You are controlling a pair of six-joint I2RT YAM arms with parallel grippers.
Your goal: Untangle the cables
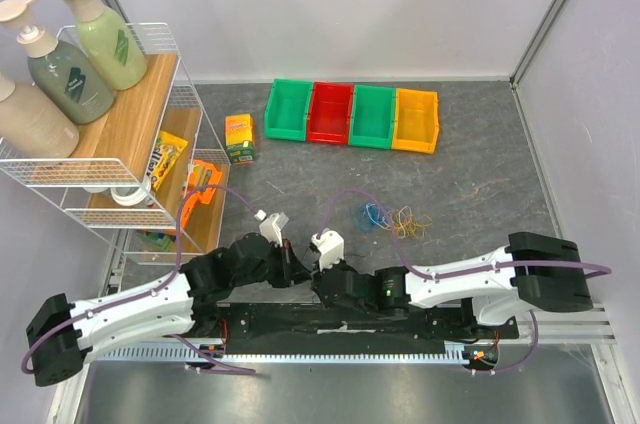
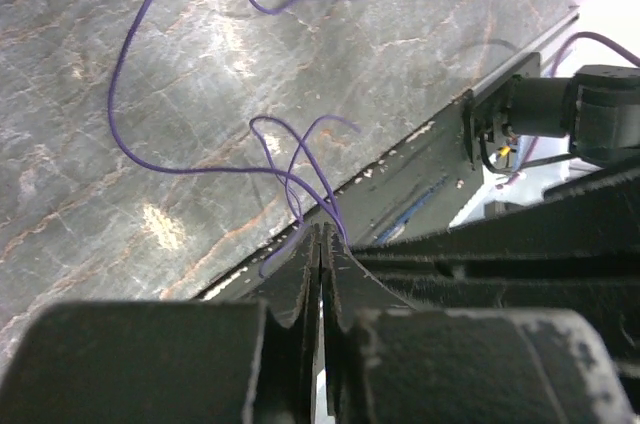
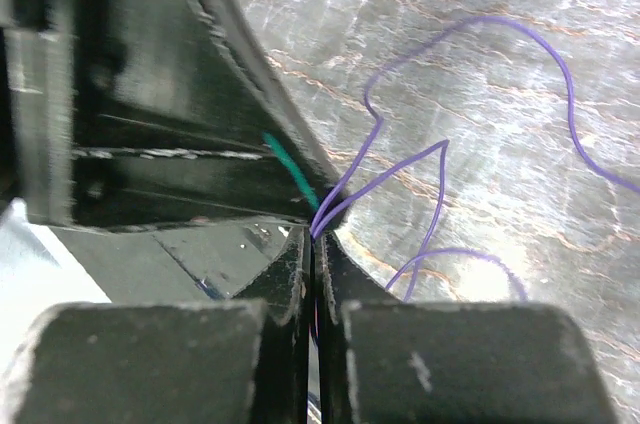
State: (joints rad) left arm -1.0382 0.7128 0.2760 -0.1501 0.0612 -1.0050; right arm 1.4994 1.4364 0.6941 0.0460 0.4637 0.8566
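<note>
The purple cable [image 2: 333,214] is in both my grippers near the table's edge, so next my left gripper lets go before my right gripper takes the cable to the yellow bin [image 1: 416,121].
A thin purple cable [image 2: 120,114] curls over the grey marbled tabletop. My left gripper [image 2: 321,234] is shut on it, and several strands run into the fingertips. The same purple cable [image 3: 560,74] loops across the right wrist view, where my right gripper [image 3: 312,236] is also shut on it, two strands entering the tips. In the top view the left gripper [image 1: 291,262] and right gripper [image 1: 318,270] nearly meet at the table's near edge. A small tangle of blue and yellow cables [image 1: 393,218] lies apart, further back and to the right.
Four bins stand in a row at the back: green [image 1: 287,110], red [image 1: 330,113], green [image 1: 372,115], yellow [image 1: 416,120]. A small yellow box [image 1: 240,138] sits beside a wire shelf [image 1: 130,134] with bottles at the left. The black base rail [image 1: 330,319] runs along the near edge.
</note>
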